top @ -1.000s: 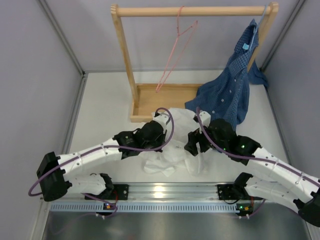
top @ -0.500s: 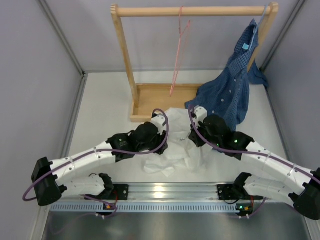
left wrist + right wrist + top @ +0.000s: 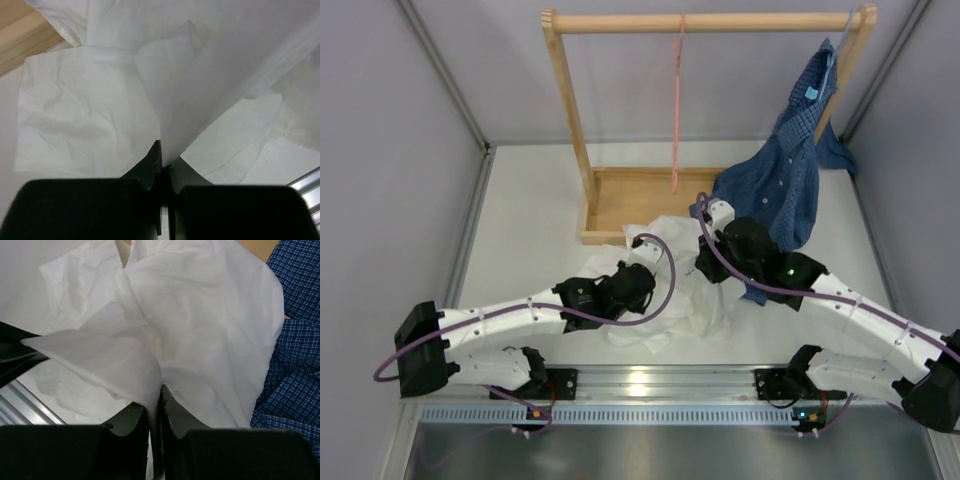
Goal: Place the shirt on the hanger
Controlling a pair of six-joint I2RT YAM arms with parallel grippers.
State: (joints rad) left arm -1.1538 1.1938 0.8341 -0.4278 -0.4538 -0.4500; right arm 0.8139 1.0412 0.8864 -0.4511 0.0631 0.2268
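The pink hanger (image 3: 676, 122) is on the rail and both my grippers are on the white shirt, so next my right gripper lets go of its fold (image 3: 143, 371) and gets the hanger.
The white shirt (image 3: 675, 285) lies crumpled on the table in front of the wooden rack. My left gripper (image 3: 164, 159) is shut on a fold of the shirt (image 3: 90, 95), which rises taut from its jaws. At the shirt's right side, my right gripper (image 3: 155, 399) is shut on another fold of the shirt (image 3: 200, 325), with cloth pinched between its fingers. In the top view the left gripper (image 3: 642, 262) and right gripper (image 3: 708, 240) sit over the cloth. The pink hanger (image 3: 676, 110) hangs edge-on from the rack's rail, above the tray.
A wooden rack (image 3: 570, 110) with a tray base (image 3: 620, 195) stands at the back. A dark blue checked shirt (image 3: 785, 170) hangs at the rail's right end and drapes onto the table beside the white shirt (image 3: 295, 365). Grey walls enclose the table.
The left gripper stayed shut on the shirt and moved a little toward the front. The right gripper shut on the shirt and shifted farther back. The pink hanger swung to hang edge-on.
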